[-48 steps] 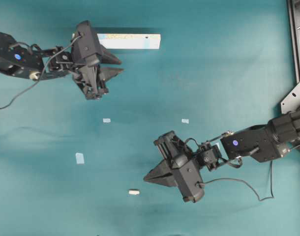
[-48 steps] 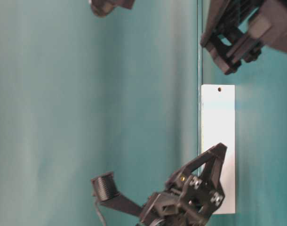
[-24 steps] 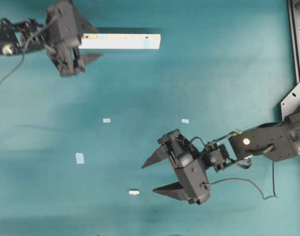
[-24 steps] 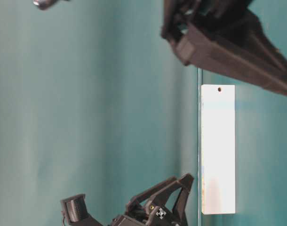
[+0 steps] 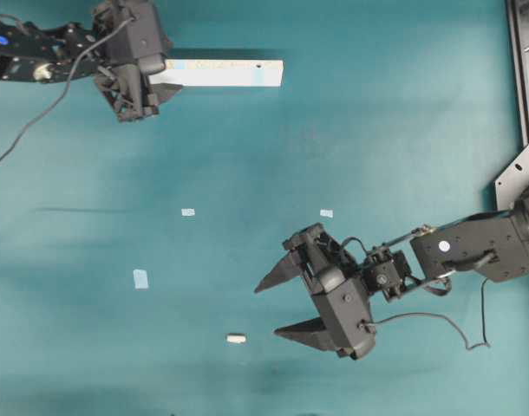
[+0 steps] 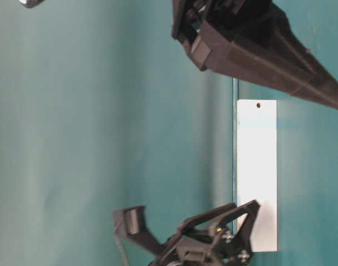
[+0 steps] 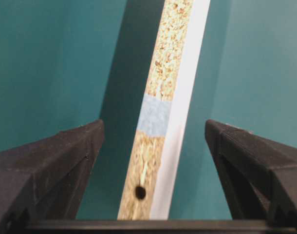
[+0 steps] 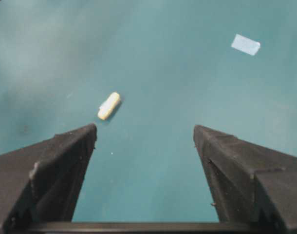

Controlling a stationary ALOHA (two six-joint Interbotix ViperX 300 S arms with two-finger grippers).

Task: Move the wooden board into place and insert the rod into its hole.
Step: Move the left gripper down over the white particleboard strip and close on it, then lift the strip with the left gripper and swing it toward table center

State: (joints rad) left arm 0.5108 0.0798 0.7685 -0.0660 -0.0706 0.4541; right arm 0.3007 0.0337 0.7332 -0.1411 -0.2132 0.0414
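My left gripper is to carry the wooden board (image 5: pixel 230 73) onto the middle tape squares (image 5: pixel 326 213) before my right gripper takes the rod, because the board lies away from them.
The wooden board (image 5: pixel 221 73) lies flat at the top of the overhead view, with a dark hole near its right end. My left gripper (image 5: pixel 160 76) is open and hangs over the board's left end, hiding it. In the left wrist view the board (image 7: pixel 160 97) runs between the open fingers of the left gripper (image 7: pixel 153 126), with a hole showing near its close end. The rod (image 5: pixel 236 339) lies on the cloth at bottom centre. My right gripper (image 5: pixel 269 309) is open and empty, just right of the rod. In the right wrist view the rod (image 8: pixel 109 106) lies ahead of the left fingertip (image 8: pixel 87 134).
Three pale-blue tape squares lie on the teal cloth (image 5: pixel 188 211) (image 5: pixel 327 213) (image 5: pixel 141 278); one also shows in the right wrist view (image 8: pixel 245 44). A metal frame (image 5: pixel 525 69) stands at the right edge. The table-level view shows the board (image 6: pixel 256 177) between both grippers.
My left gripper moved left over the board's left end. My right gripper opened its jaws and shifted slightly. The board and rod have not moved.
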